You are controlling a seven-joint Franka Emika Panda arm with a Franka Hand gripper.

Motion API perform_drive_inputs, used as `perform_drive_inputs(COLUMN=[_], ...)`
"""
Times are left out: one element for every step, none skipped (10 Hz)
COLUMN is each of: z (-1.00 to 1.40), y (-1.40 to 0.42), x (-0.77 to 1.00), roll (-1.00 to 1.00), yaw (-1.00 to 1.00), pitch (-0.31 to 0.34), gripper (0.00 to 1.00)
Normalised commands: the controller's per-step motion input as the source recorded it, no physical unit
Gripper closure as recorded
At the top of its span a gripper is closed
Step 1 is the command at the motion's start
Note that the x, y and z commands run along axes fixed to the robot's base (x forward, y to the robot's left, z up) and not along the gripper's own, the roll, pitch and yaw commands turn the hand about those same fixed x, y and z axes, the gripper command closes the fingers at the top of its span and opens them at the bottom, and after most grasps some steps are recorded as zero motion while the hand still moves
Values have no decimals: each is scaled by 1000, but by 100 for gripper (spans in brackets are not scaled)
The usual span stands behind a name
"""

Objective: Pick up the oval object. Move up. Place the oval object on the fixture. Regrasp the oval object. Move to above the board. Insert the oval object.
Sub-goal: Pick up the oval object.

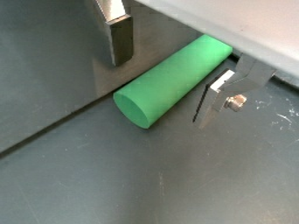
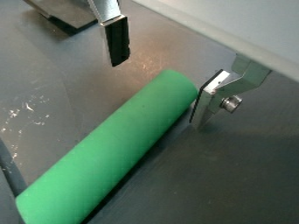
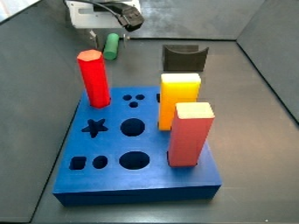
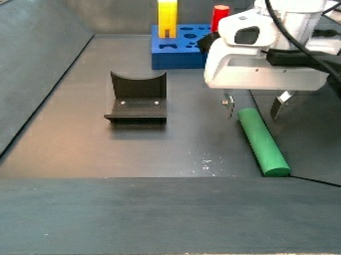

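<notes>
The oval object [image 3: 111, 46] will stay propped on the black fixture's top [image 3: 184, 48] with one end up when the gripper places it there, because the fixture's top dips between raised corners.
The oval object [image 1: 176, 80] is a green rounded peg lying flat on the dark floor; it also shows in a wrist view [image 2: 111, 153] and in both side views [image 3: 111, 44] [image 4: 261, 139]. My gripper [image 4: 254, 108] is low over one end of it, open, with a finger on each side [image 1: 167, 68] [image 2: 163, 70]. One finger [image 1: 216, 92] is close beside the peg; the other finger [image 1: 121, 39] stands apart. The black fixture [image 4: 136, 97] [image 3: 183, 58] stands empty beside it. The blue board [image 3: 135, 149] lies further off.
On the board stand a red hexagonal peg [image 3: 93, 77], a yellow block [image 3: 179, 98] and a taller yellow-topped red block [image 3: 191, 133]. Several shaped holes in the board are open. The bin's sloped walls [image 4: 54, 70] rise round the floor.
</notes>
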Motion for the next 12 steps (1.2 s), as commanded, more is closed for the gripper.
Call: perform_drive_inputs(z=[-780, -789, -777, -777, -757, -749, -749, -766, 57, 0, -154, -203], y=[40, 11, 0, 0, 0, 0, 0, 0, 0, -26, 374, 171], x=[134, 137, 229, 266, 329, 463, 463, 449, -14, 0, -251, 0], roll=[19, 16, 29, 46, 31, 21, 21, 36, 0, 29, -147, -124], yaw=[0, 0, 0, 0, 0, 0, 0, 0, -54, 0, 466, 846], pitch=[-196, -197, -196, -191, -201, -200, -204, -189, -26, 0, -249, -216], gripper=[0, 0, 0, 0, 0, 0, 0, 0, 0, 0, 0, 0])
